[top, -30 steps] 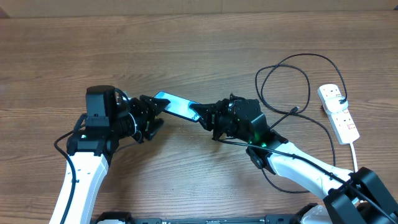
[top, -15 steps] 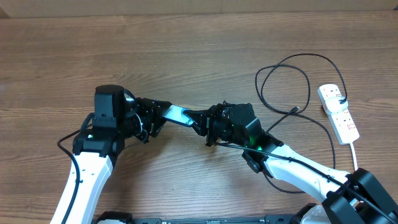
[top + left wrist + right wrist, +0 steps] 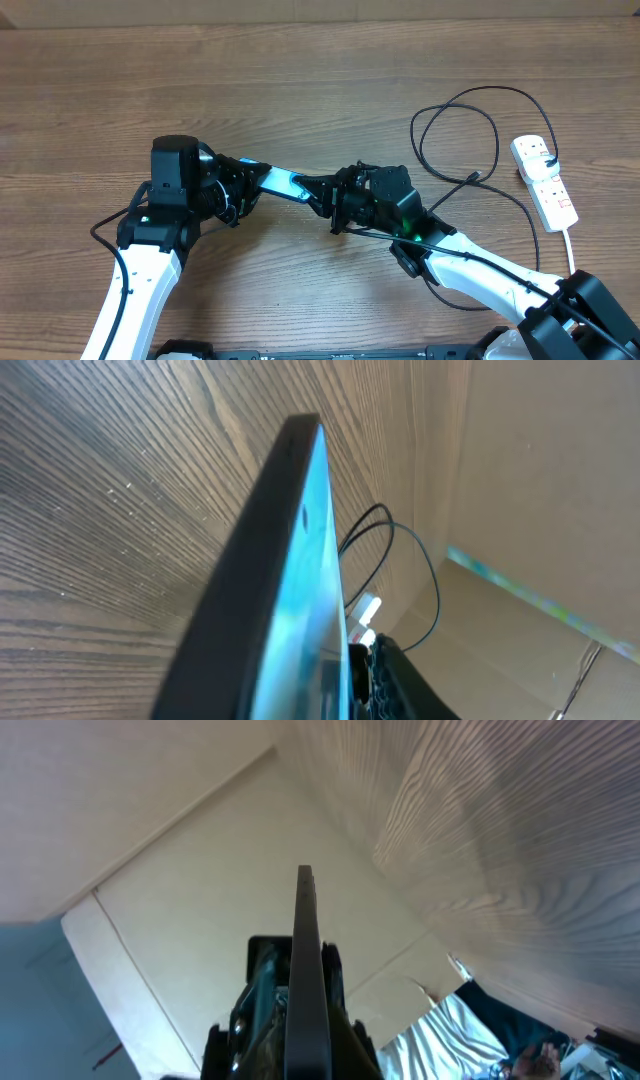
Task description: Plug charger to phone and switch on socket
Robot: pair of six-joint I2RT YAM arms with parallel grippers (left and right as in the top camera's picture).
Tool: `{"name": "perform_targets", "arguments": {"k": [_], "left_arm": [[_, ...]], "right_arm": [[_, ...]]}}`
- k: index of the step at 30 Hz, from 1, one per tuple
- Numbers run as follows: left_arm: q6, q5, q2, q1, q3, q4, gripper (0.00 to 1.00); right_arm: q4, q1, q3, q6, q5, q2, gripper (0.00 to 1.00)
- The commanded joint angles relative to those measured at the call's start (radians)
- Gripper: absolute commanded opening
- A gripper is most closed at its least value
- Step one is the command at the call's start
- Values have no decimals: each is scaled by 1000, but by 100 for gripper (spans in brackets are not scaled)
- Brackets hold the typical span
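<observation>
The phone's end is covered by my right gripper, so that gripper should open, leave the phone to my left gripper and grab the charger near its tip.
The phone, with a teal screen, is held up off the table and tilted on its edge between both grippers. My left gripper is shut on its left end. My right gripper is shut on its right end. In the left wrist view the phone runs edge-on up the frame. In the right wrist view the phone is a thin dark edge between the fingers. The charger, a thin black looped cable, lies at the right with its tip free. The socket lies at the far right.
The socket's white cord runs toward the front edge. Part of the black cable passes under my right arm. A cardboard wall stands beyond the table's far edge.
Both grippers have closed in toward each other, and the phone has tipped further onto its edge. Hardly anything moved in the last half second.
</observation>
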Motion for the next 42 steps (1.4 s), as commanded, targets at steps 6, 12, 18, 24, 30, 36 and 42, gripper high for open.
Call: {"name": "perform_targets", "arguments": {"k": [6,12,18,24,30,36,42], "left_arm": [[-7,-39,1,-7,-5,8,14],[-21,-39,1,-6,-5,28,4],[46,-96,2,-6,-5,33,4],[294,-143,12,-6,-5,16,4],[488,-103,36,-6,-5,-56,4],[576,55,64,-5,-5,-44,4],[624,173,151,-6,-5,59,4]], "right_arm": [[34,5,19,102,-60,-9,4],[14,5,19,100,-93,-8,4],[-74,3,19,35,-81,-8,36],[-206,3,19,-521,231,-8,65],[-326,-61,51,-920,322,-45,86],[-834,-232,243,-1093,483,-124,100],[-1162,-446,337,-1169,497,-119,100]]}}
